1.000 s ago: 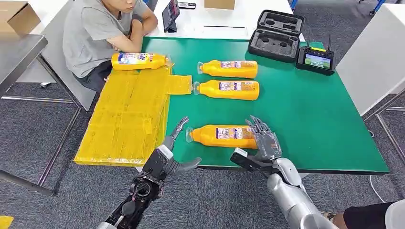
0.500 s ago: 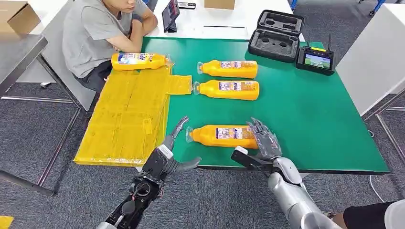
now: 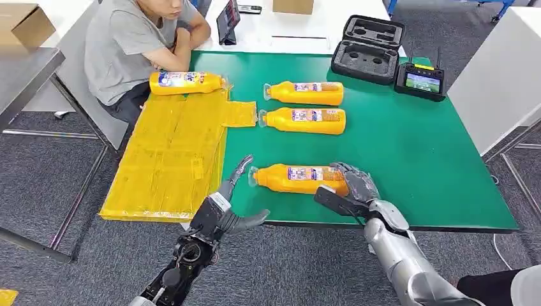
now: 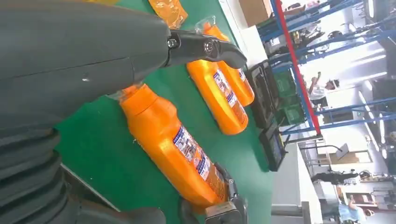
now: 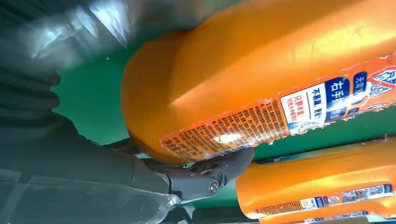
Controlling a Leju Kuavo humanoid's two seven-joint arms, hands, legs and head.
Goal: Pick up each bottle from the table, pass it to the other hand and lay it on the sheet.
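My gripper will uncover a big bright label hidden underneath when it turns the orange bottle (image 3: 298,179) over, because the bottle's small-print label (image 3: 312,173) faces up.
The nearest orange bottle (image 3: 296,179) lies on its side on the green table (image 3: 415,159), cap pointing left. My right hand (image 3: 352,189) grips its base end, fingers curled over the top and thumb in front. In the right wrist view the thumb (image 5: 215,175) presses against the bottle (image 5: 243,70). My left hand (image 3: 231,205) hangs open at the table's front edge, just left of the cap; its wrist view shows the bottle (image 4: 182,149). Two more bottles (image 3: 305,93) (image 3: 303,120) lie further back. Another bottle (image 3: 186,82) lies at the far end of the yellow sheet (image 3: 169,159).
A person in a grey shirt (image 3: 131,44) sits at the table's far left corner, arms by the sheet's far end. A black foam case (image 3: 369,48) and a controller with a screen (image 3: 420,80) stand at the back right. A tablet (image 3: 228,22) leans behind.
My right hand's fingers, spread upright beside the bottle's base a second ago, have folded down over it. The left hand and the other bottles have not moved.
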